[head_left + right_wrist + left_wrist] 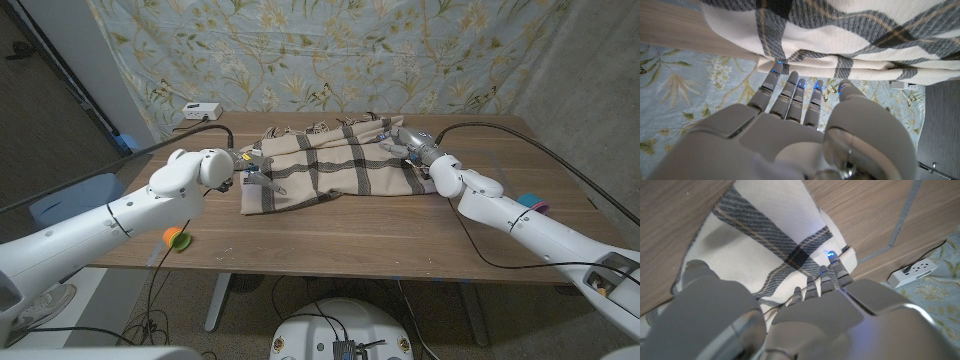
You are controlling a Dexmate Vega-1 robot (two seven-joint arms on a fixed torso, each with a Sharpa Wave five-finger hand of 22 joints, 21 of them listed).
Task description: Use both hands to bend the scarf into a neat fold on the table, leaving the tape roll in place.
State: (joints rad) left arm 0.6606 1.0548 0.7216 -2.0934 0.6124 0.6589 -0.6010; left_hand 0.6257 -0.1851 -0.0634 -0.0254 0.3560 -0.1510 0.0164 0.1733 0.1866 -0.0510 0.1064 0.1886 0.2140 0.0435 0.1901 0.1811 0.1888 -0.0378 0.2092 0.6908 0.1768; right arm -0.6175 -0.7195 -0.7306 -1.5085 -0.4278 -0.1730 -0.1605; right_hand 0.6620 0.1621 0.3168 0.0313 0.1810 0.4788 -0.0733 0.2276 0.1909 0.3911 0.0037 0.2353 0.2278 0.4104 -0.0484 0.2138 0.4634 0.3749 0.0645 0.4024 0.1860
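My gripper will fold the scarf, and the scarf will flop over limply and stay doubled in uneven, rumpled layers, because loose ripples run (345, 131) along the scarf's far edge (332, 172).
A beige scarf (335, 165) with dark plaid stripes lies spread and somewhat rumpled across the middle of the wooden table (330, 240). My left hand (243, 167) is at the scarf's left edge. In the left wrist view its fingertips (832, 270) lie on a folded corner of the scarf (765, 245), the thumb apart from them and nothing pinched. My right hand (408, 143) is at the scarf's far right corner. In the right wrist view its fingers (790, 92) are straight and spread, tips touching the scarf's hem (840, 62). A small orange and green round object (178, 238) sits by the table's front left edge.
A white power strip (200, 110) with its cable lies at the table's far left; it also shows as the power strip (912, 271) in the left wrist view. A teal and pink object (531, 203) sits at the right edge. A floral curtain (330, 50) hangs behind the table.
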